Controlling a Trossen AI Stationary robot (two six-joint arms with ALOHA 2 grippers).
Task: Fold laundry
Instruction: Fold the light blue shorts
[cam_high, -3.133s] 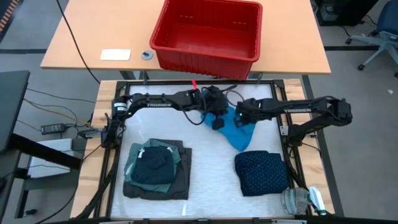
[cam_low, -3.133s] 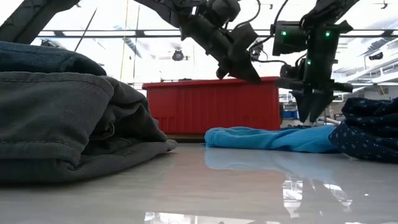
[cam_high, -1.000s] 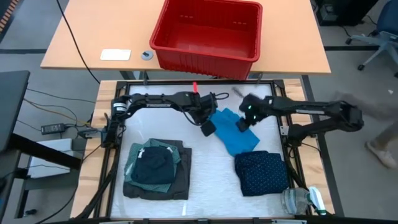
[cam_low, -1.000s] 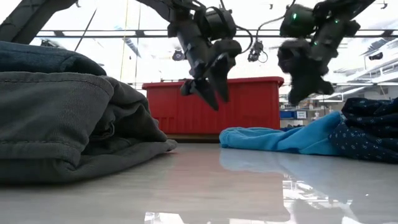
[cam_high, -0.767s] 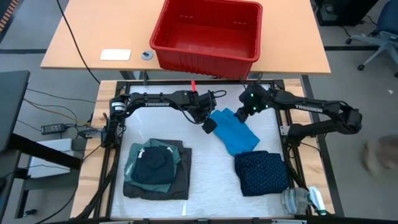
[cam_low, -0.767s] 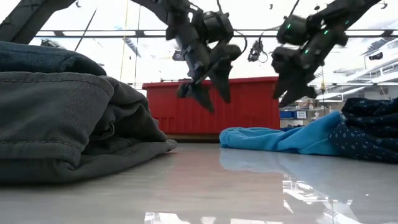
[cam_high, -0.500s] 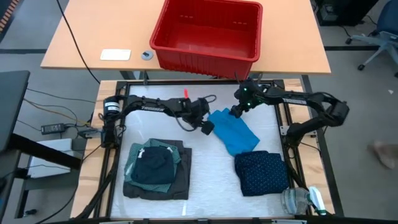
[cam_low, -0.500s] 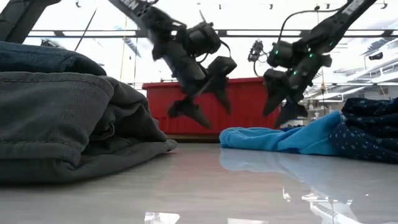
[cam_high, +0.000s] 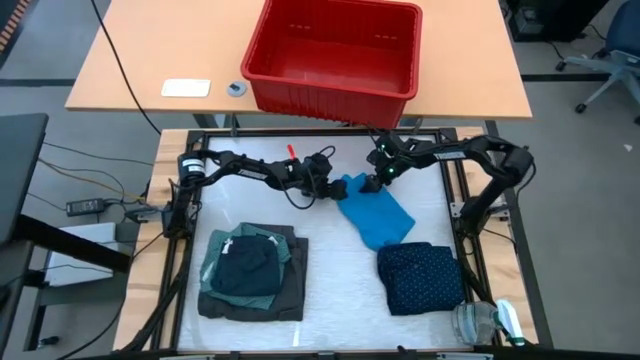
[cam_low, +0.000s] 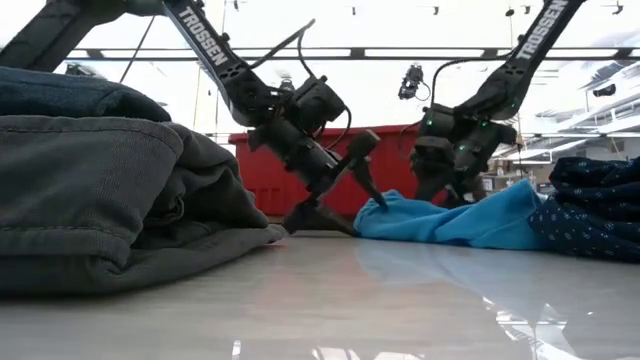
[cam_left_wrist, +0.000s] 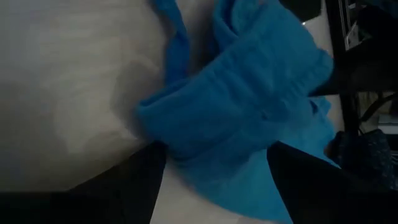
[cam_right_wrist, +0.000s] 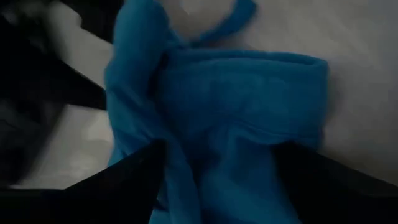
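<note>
The blue garment's corner (cam_high: 346, 187) will gather into a narrow pinch when the robot closes its left gripper, because loose, wrinkled cloth (cam_left_wrist: 217, 140) stretches across the gap between the gripper's fingers.
A bright blue garment (cam_high: 378, 218) lies crumpled flat on the white table, right of its middle. My left gripper (cam_high: 328, 190) stands open at the garment's far left corner, low over the table (cam_low: 335, 205). My right gripper (cam_high: 380, 178) stands open at the far right corner (cam_low: 440, 192). In each wrist view the blue cloth (cam_left_wrist: 249, 118) (cam_right_wrist: 236, 118) fills the gap between the two dark fingers. A folded stack of grey, teal-green and dark pieces (cam_high: 250, 272) lies near left. A folded navy dotted piece (cam_high: 420, 275) lies near right. My left gripper straddles the blue garment's far left corner (cam_left_wrist: 186, 143) with open fingers, slanting down from the table's left. One fingertip (cam_low: 375, 198) meets the cloth's end. My right gripper straddles the far right corner (cam_right_wrist: 186, 149), pointing down; whether its fingers touch the cloth I cannot tell.
A red plastic basket (cam_high: 335, 50) stands on the wooden desk beyond the table's far edge. A black frame (cam_high: 455, 200) runs round the table. Free table lies between the stack and the blue garment (cam_low: 330, 290). A clear bag (cam_high: 485, 322) sits at the near right corner.
Both grippers have come down from above the table to the blue garment's far end, and both have opened wider. My right gripper has also gone toward the far edge and a little left. The garment has stayed on the table but changed shape.
</note>
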